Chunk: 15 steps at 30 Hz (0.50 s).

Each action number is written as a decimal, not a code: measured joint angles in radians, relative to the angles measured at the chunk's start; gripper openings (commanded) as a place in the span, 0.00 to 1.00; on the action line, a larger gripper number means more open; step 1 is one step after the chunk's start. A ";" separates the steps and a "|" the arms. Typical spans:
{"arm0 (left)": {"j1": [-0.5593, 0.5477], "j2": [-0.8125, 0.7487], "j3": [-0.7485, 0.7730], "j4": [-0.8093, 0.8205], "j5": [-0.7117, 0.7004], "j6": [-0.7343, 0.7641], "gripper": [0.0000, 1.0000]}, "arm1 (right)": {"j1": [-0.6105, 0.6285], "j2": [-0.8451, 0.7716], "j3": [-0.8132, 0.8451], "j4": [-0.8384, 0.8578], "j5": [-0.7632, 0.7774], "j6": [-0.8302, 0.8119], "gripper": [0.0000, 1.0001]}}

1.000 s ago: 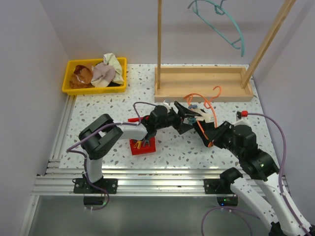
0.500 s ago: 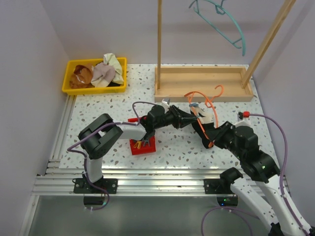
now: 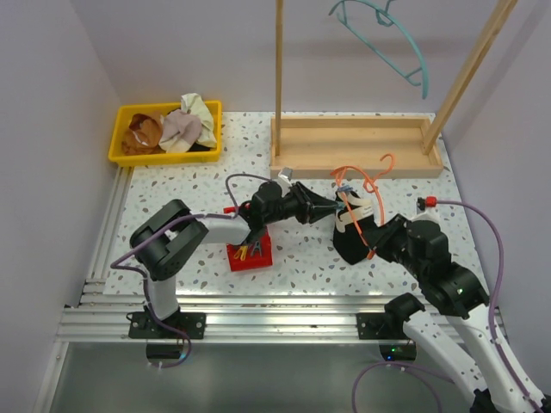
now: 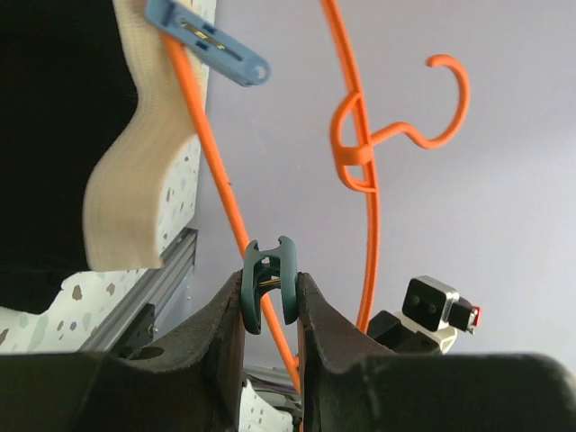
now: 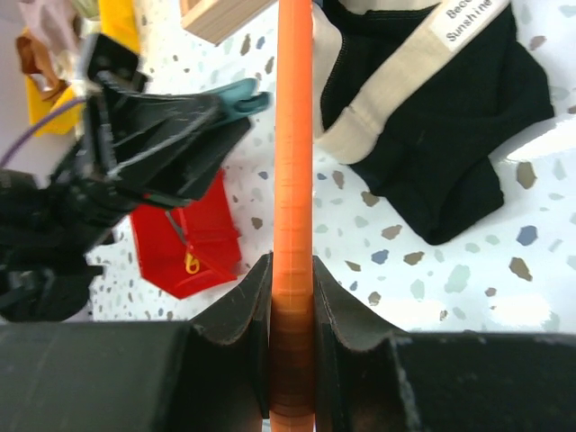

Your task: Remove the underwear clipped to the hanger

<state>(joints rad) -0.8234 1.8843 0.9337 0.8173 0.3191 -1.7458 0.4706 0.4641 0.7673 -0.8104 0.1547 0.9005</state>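
Note:
My left gripper should keep going to the red box [image 3: 250, 255] with the teal clip [image 5: 247, 99], which is clear of the cream waistband and rod, and let go of the clip there.
The black underwear [image 3: 349, 242] with a cream waistband [image 4: 135, 171] hangs from the orange hanger [image 3: 362, 182], and a blue clip [image 4: 208, 50] pins the band to the rod. My left gripper [image 3: 333, 209] is shut on a teal clip [image 4: 269, 286], squeezing it at the hanger's rod [image 4: 216, 171]. The rod runs through or just behind that clip. My right gripper [image 3: 372, 245] is shut on the hanger's lower end [image 5: 293, 171]. In the right wrist view the underwear [image 5: 432, 117] lies to the right of the rod and the left gripper [image 5: 236, 101] to its left.
A red box [image 3: 250, 252] holding a few clips sits under the left arm. At the back left, a yellow bin [image 3: 120, 157] holds a rust-brown garment [image 3: 142, 133] and pale cloths. The wooden rack [image 3: 355, 160] behind carries a teal hanger [image 3: 387, 43].
My left gripper has gone from open to shut on the teal clip and drawn slightly left. The black underwear now hangs lower beneath the hanger. The right gripper keeps its hold.

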 measured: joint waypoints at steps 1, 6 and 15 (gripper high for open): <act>0.006 -0.020 -0.002 -0.025 0.005 0.024 0.00 | 0.000 0.003 0.000 -0.011 0.011 0.000 0.00; 0.084 -0.240 -0.056 -0.225 0.028 0.220 0.00 | 0.000 0.004 0.004 -0.047 0.045 -0.003 0.00; 0.193 -0.670 -0.103 -0.796 -0.057 0.664 0.00 | 0.000 0.004 0.004 -0.058 0.062 -0.013 0.00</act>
<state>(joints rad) -0.6304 1.2144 0.8310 0.0216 0.2619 -1.0817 0.4706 0.4683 0.7712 -0.8684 0.2169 0.8879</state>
